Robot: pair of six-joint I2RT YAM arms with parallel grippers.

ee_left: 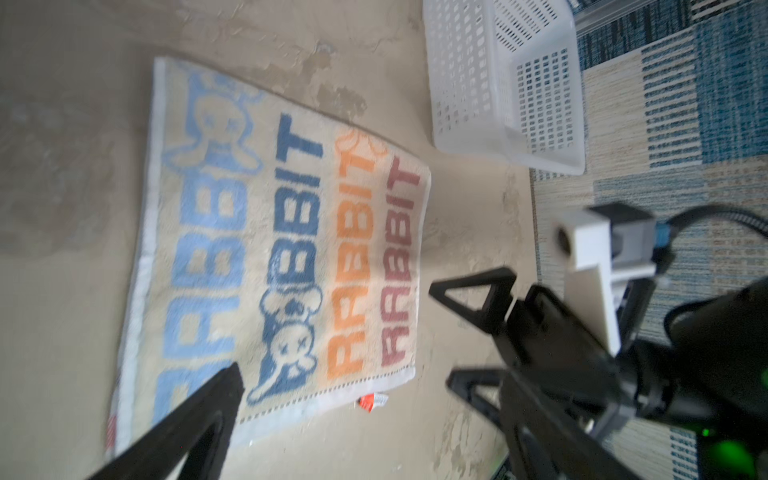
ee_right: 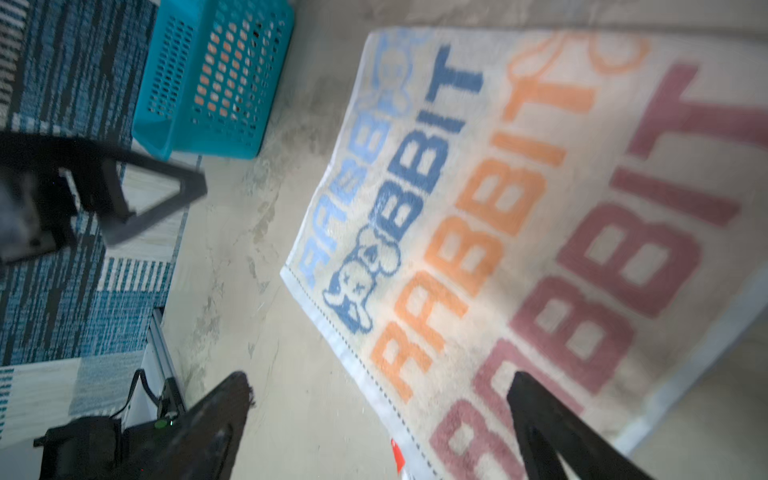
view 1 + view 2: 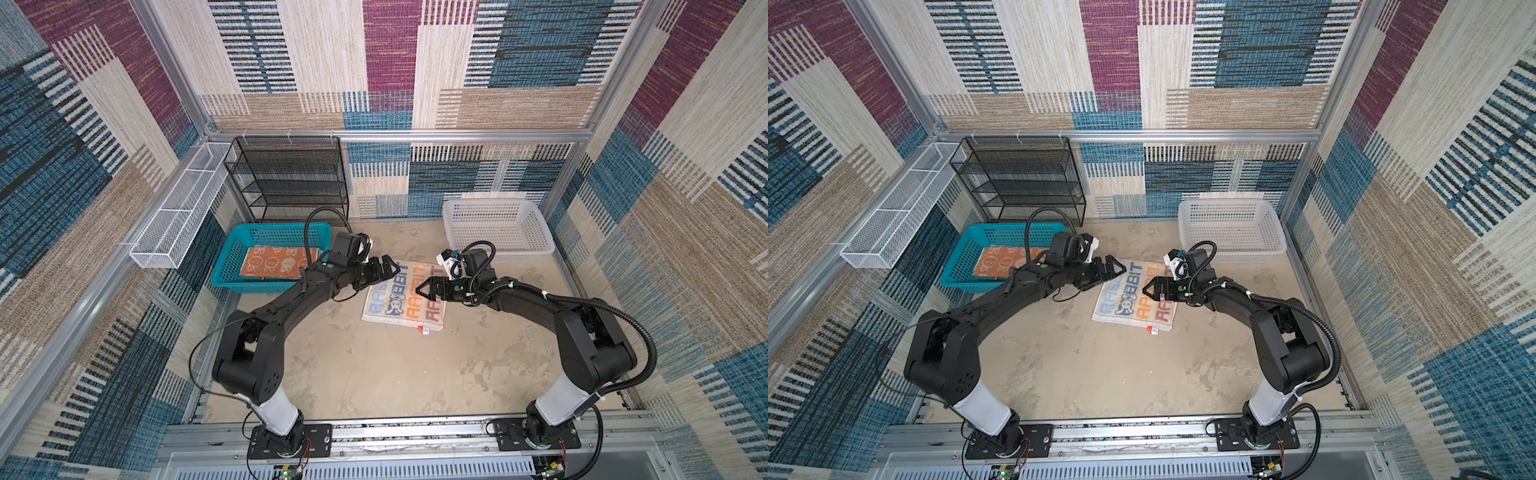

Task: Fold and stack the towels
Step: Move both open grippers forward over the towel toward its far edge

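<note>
The lettered towel is crooked and its near hem (image 3: 400,325) slants, so my left gripper and right gripper should pull its far side (image 1: 296,109) closer and straighten the towel before folding.
A whitish towel with "RABBIT" lettering (image 3: 405,297) (image 3: 1136,299) lies flat on the table in the middle, with a red tag (image 3: 424,330) at its near corner. An orange towel with white rabbit faces (image 3: 276,262) (image 3: 1000,262) lies folded in the teal basket (image 3: 232,249). My left gripper (image 3: 388,269) (image 3: 1116,270) hovers open over the lettered towel's far left corner. My right gripper (image 3: 419,289) (image 3: 1145,288) hovers open over its right edge, facing the left one. In the right wrist view the right gripper (image 2: 376,380) straddles the towel's (image 2: 498,208) hemmed edge, holding nothing.
A white plastic basket (image 3: 498,228) (image 1: 498,83) stands at the back right. A black mesh rack (image 3: 286,178) and a white wire tray (image 3: 183,212) are at the back left. The teal basket (image 2: 216,83) is just left of the left arm. Patterned walls enclose the table.
</note>
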